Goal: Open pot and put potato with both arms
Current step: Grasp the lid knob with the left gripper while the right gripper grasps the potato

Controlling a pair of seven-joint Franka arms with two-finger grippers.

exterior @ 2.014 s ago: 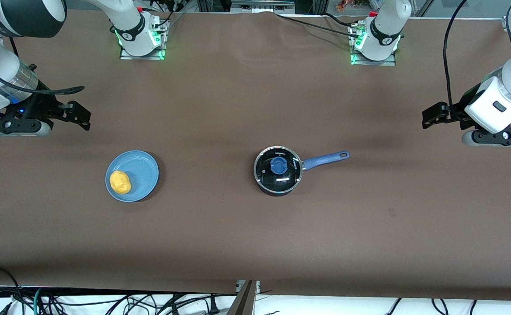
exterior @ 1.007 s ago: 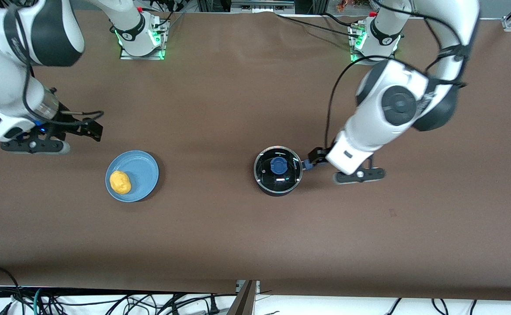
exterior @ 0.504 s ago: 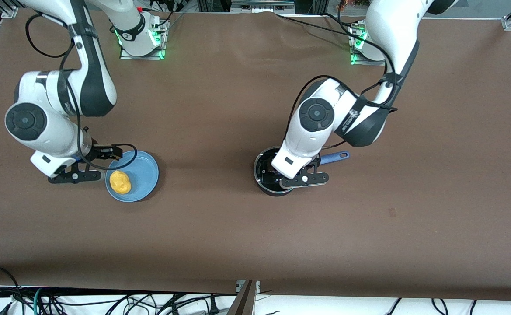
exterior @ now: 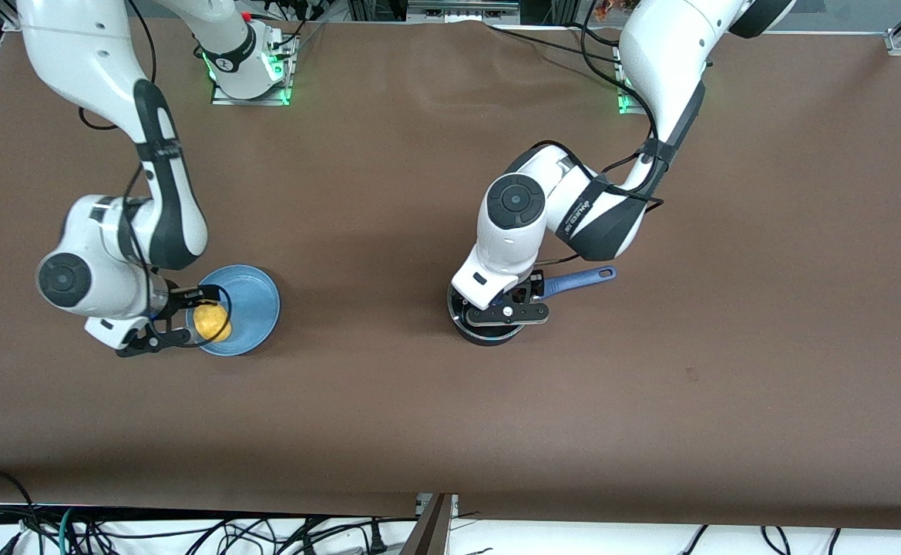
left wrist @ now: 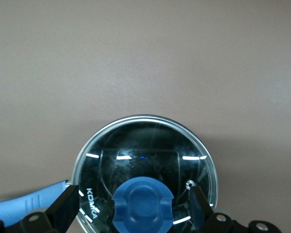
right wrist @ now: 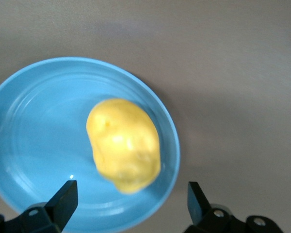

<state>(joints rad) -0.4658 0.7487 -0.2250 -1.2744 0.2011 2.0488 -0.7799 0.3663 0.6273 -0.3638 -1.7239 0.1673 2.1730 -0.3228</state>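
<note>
My left gripper should lift the glass lid out of the way by its blue knob before my right gripper brings the potato, because the lid covers the black pot.
The black pot stands mid-table, its blue handle pointing toward the left arm's end. Its glass lid with a blue knob is on. My left gripper is open right above the lid, with a finger on each side of the knob, not touching it. The yellow potato lies on a light-blue plate toward the right arm's end. My right gripper is open over the plate's edge, the potato just ahead of its fingertips.
Brown table cloth all round the pot and the plate. The arm bases stand at the table's edge farthest from the front camera. Cables lie below the edge nearest it.
My left gripper has shifted to sit centred over the pot lid. My right gripper has moved from beside the plate to over its edge, close to the potato.
</note>
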